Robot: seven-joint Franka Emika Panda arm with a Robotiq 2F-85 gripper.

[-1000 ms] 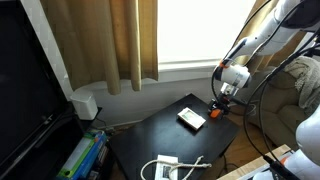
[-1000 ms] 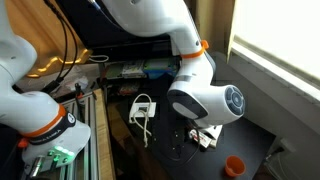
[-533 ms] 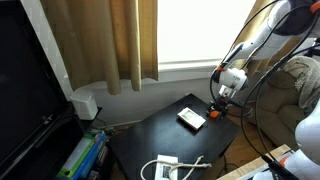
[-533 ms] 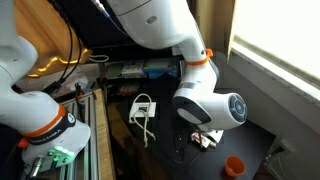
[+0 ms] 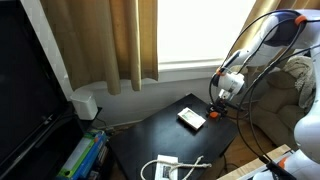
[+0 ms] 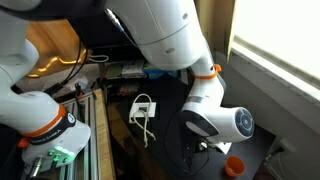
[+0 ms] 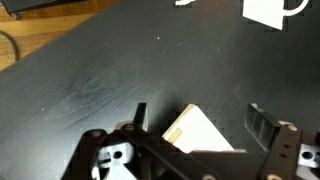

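The white box's tan edge (image 7: 180, 121) is between my open fingers, so my gripper should go on moving down toward the box (image 5: 191, 118) until it can close on that edge.
A small white box with a tan edge (image 7: 196, 134) lies flat on the black table (image 7: 100, 70). In the wrist view my gripper (image 7: 200, 122) hangs over it, jaws wide apart, one finger (image 7: 140, 116) on each side and neither touching the box. An exterior view shows the same box (image 5: 192, 119) near the table's far corner, with the gripper (image 5: 222, 99) just above a small orange cup (image 5: 216, 114). That orange cup (image 6: 233, 165) also shows by the table edge, where the arm's wrist hides the box.
A white card with a looped cord lies at the near edge of the table (image 5: 150, 135); the same card (image 6: 143, 108) shows in both exterior views. Curtains (image 5: 110, 40) and a window stand behind, cables hang beside the arm, and shelving (image 6: 95, 120) borders the table.
The arm has swung lower and toward the orange cup; its wrist now covers the white box in an exterior view. The jaws stayed open.
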